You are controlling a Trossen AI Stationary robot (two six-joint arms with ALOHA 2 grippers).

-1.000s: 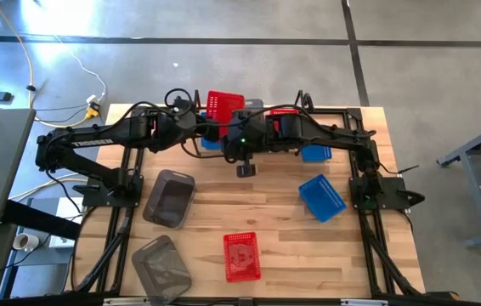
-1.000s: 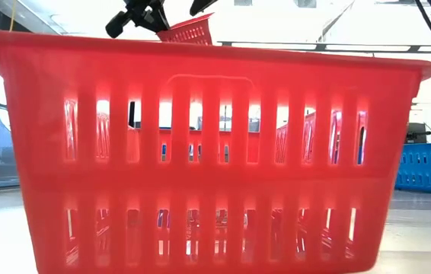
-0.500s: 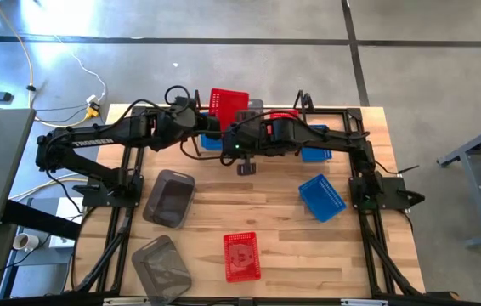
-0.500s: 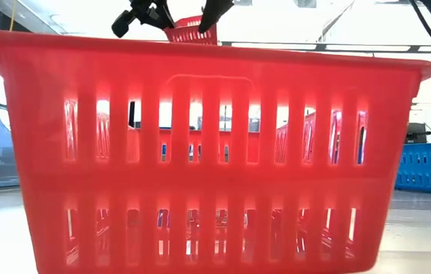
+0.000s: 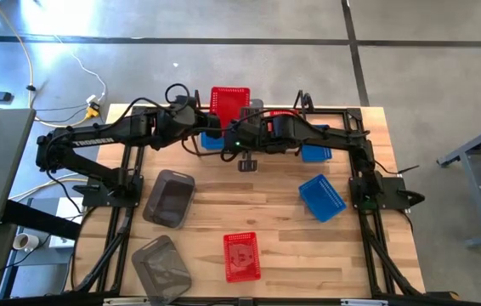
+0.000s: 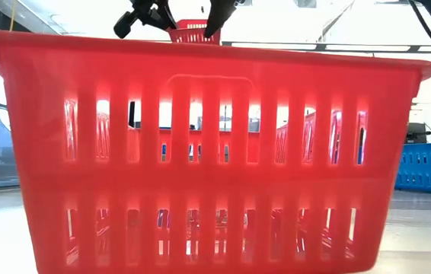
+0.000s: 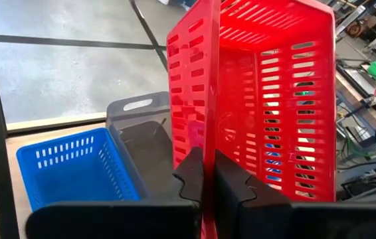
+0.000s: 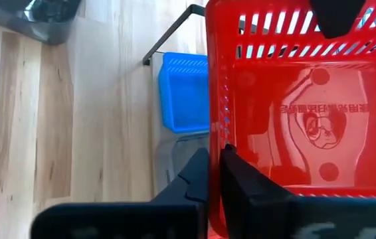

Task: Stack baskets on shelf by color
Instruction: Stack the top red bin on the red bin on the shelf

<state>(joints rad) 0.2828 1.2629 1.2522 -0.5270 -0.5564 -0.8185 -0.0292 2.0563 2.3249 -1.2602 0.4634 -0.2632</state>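
The shelf's red basket [image 5: 284, 114] is on the side of the robot's right gripper, so next the left gripper lets go of the held red basket [image 5: 229, 102] for the right gripper to stack there.
A red basket [image 5: 229, 100] is held in the air over the table's far middle, tipped on its side above the shelf [image 8: 175, 32]. My left gripper [image 7: 207, 178] and my right gripper [image 8: 214, 174] are both shut on it. In the low view only its top [image 6: 193, 30] shows, between the two grippers. On the shelf below it stand a blue basket [image 7: 75, 172] and a grey one [image 7: 141, 129]. Another red basket [image 5: 283, 112] and another blue one [image 5: 315, 153] also sit at the shelf. My left gripper pinches a side wall of the red basket at its rim [image 7: 198, 136] between the two fingers, coming level from the table's left. The basket is lifted clear and tipped, and its opening faces sideways. My right gripper pinches the same basket at its rim [image 8: 222, 136], reaching from the table's right. The bottom panel with its moulded mark [image 8: 314, 126] faces the wrist camera.
On the table lie two grey baskets [image 5: 169, 197] [image 5: 161, 265], a red basket [image 5: 241, 255] close to the near edge and a blue basket [image 5: 321, 197] on the right. The near red basket [image 6: 208, 152] fills the low view. Black arm rails run along both sides.
The held red basket has moved a little toward the far edge, turned squarer to the table and sunk lower in the low view. My right gripper has moved toward the far edge, up against the basket.
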